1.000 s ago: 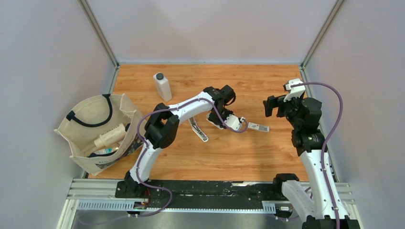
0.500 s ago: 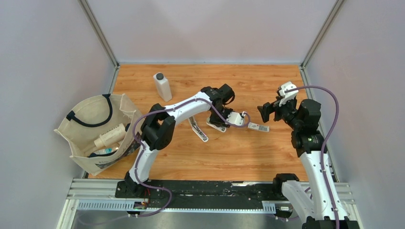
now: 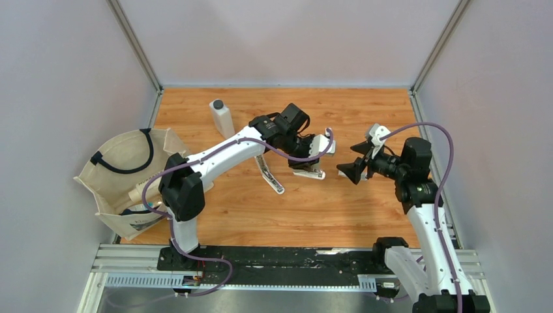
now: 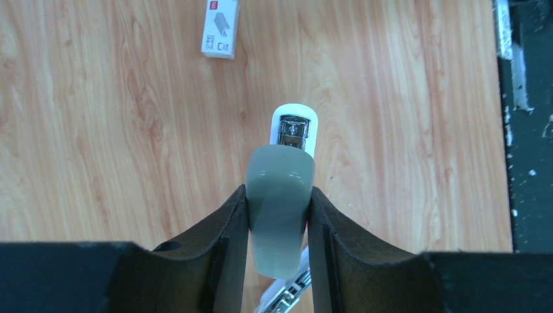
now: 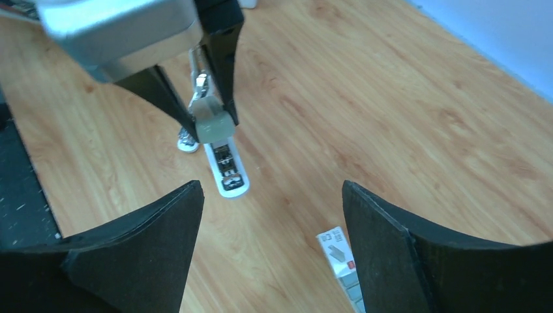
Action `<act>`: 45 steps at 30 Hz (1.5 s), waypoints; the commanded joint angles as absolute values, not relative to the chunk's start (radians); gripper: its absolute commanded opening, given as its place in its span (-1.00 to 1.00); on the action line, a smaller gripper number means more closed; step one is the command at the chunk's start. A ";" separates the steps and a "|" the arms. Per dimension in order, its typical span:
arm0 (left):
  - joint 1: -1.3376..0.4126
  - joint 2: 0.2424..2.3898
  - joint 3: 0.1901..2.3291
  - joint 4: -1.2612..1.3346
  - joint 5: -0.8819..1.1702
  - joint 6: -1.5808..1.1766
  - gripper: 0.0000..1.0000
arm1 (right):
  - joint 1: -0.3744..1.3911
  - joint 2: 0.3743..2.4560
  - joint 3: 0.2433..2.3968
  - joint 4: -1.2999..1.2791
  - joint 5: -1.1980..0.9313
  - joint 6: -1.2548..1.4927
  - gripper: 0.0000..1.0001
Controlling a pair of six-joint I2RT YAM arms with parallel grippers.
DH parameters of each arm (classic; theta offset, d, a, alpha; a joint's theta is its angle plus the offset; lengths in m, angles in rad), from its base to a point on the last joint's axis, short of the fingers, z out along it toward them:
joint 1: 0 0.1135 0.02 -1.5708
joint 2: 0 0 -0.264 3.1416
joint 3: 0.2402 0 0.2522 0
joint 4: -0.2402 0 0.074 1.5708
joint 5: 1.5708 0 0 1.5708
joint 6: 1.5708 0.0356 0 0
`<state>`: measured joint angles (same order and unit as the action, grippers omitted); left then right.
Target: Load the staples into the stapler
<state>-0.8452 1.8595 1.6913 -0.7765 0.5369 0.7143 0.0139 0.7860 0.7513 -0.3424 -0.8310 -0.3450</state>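
Observation:
My right gripper should hold the base's exposed end (image 5: 232,184) while my left gripper raises the stapler's top arm (image 5: 216,129), which hangs low over its base.
The stapler is held in the air above mid-table, with a white base (image 4: 294,127) and a grey-green top arm (image 4: 279,215). My left gripper (image 4: 279,190) is shut on that top arm and holds it raised off the base. This shows in the top view (image 3: 314,156) and in the right wrist view (image 5: 212,124). The staples, a tiny white box (image 5: 339,251) with dark marks, lie on the wood just right of the stapler and also show in the left wrist view (image 4: 220,29). My right gripper (image 5: 270,186) is open and empty, hovering above the box (image 3: 349,171). The top arm is visible.
A second, opened stapler (image 3: 269,176) lies left of the first. A white bottle (image 3: 222,117) stands at the back left. A canvas tote bag (image 3: 134,179) with bottles sits at the left edge. The black rail (image 3: 280,257) runs along the front.
My left arm swung, turning its gripper with the stapler's top arm. My right gripper moved left and down over the staples box, which it now hides in the top view.

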 commanded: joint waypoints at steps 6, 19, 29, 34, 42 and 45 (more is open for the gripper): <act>-0.853 1.784 1.677 -0.698 0.679 0.535 -0.93 | 0.077 0.890 0.706 -0.330 -1.080 -0.436 0.51; -0.851 1.738 1.658 -0.686 0.750 0.474 -0.93 | 0.224 1.029 0.716 -0.316 -0.947 -0.492 0.25; -0.851 1.730 1.658 -0.707 0.782 0.486 -0.93 | 0.236 1.016 0.712 -0.307 -0.957 -0.485 0.09; -0.853 1.733 1.652 -0.716 0.781 0.489 -0.93 | 0.235 1.015 0.715 -0.301 -0.968 -0.465 0.11; -0.851 1.733 1.649 -0.715 0.772 0.494 -0.93 | 0.235 1.025 0.732 -0.301 -0.988 -0.425 0.19; -0.851 1.735 1.646 -0.718 0.773 0.495 -0.92 | 0.235 1.014 0.729 -0.296 -0.982 -0.422 0.35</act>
